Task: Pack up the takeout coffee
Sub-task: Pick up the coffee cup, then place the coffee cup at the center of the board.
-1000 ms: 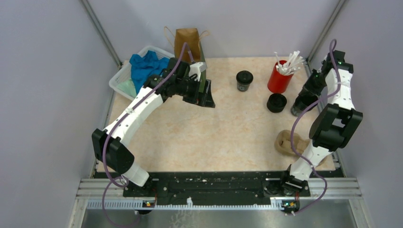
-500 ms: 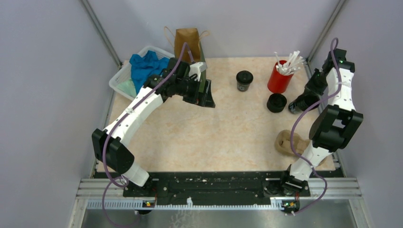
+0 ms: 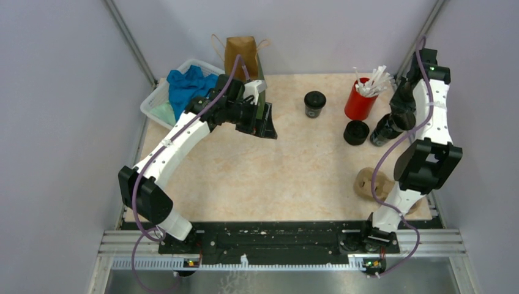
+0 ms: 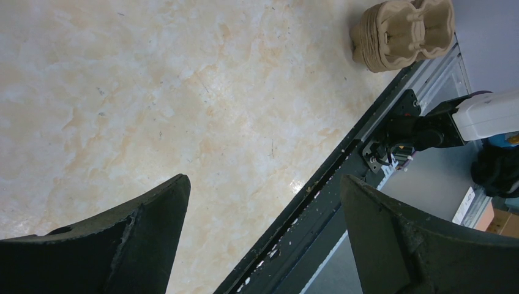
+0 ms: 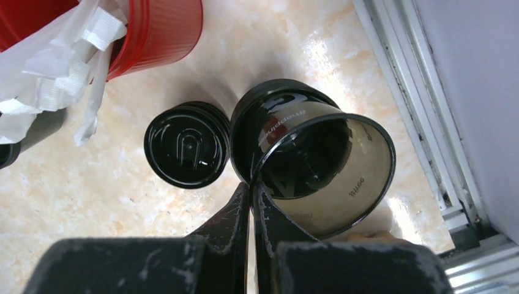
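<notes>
I should lift the cup free with my right gripper before I let it go at the empty front middle (image 3: 285,177), because the open cup's rim (image 5: 350,115) stands alone above the cup stack.
My right gripper (image 5: 251,187) is shut on the rim of an open black takeout coffee cup (image 5: 361,177), one finger inside and one outside. The cup has no lid and tilts, mouth toward the wrist camera. From above, this cup (image 3: 378,133) (image 3: 387,125) hangs below the right gripper near the table's right edge. Just left of it stands a short stack of black lids. A lidded black cup (image 3: 314,104) stands at the back middle. My left gripper (image 4: 264,180) (image 3: 263,119) hovers open and holds nothing, beside the brown paper bag (image 3: 240,55).
A red cup of white sticks (image 3: 360,101) (image 5: 153,30) stands behind the stack of lids. A tan pulp carrier (image 3: 373,184) (image 4: 404,30) lies at the front right. A white basket with blue cloth (image 3: 183,89) sits at the back left. The metal frame rail (image 5: 422,122) runs close to the held cup.
The right wrist has swung toward the back wall and turned, lifting the held cup up out of the cup beneath it. The left arm has not moved.
</notes>
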Controlling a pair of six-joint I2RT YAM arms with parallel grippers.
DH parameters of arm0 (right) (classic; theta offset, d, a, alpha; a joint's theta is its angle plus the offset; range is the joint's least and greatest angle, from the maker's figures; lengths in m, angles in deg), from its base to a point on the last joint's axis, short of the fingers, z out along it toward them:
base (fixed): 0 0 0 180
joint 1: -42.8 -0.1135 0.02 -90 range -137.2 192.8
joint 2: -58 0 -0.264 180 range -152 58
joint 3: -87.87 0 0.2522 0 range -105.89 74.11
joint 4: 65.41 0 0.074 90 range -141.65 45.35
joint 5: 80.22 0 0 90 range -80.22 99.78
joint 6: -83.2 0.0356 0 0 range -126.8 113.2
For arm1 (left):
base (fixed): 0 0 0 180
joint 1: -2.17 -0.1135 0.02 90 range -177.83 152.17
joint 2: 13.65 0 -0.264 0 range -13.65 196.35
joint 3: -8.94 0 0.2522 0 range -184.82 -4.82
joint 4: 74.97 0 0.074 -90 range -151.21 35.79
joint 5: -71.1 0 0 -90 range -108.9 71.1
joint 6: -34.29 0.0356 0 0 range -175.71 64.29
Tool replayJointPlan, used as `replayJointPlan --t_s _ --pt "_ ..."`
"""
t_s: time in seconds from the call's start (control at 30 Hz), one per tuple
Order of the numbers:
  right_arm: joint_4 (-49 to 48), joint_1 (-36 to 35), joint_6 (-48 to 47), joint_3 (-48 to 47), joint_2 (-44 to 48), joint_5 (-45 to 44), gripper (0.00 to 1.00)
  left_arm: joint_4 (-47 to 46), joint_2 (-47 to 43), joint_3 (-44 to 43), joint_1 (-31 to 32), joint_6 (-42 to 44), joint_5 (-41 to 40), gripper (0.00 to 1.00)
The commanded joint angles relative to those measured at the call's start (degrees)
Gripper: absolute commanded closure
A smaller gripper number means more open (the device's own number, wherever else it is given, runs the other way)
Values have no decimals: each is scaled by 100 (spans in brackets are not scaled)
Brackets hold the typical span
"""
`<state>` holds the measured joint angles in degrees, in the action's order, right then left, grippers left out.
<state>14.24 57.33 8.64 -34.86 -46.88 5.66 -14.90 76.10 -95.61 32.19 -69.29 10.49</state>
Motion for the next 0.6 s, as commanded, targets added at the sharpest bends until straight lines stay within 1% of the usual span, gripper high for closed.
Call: replayJointPlan --t_s 0.0,0.27,0.33,0.47,0.57 --pt "278 -143 -63 -406 106 -503 100 -247 -97 -25 -23 -4 129 2" --pt "814 -585 -79 -1071 249 -1213 100 -262 -64 -129 -27 -86 129 2" --pt "823 -645 -90 -1227 394 -1290 100 -271 -40 -169 -24 -145 135 2" --pt "765 -807 -143 -1168 678 -1306 100 -265 -1 -311 -32 -232 102 2" --pt "758 -1170 -221 -1033 924 -1674 100 -217 15 -446 -38 -315 32 2"
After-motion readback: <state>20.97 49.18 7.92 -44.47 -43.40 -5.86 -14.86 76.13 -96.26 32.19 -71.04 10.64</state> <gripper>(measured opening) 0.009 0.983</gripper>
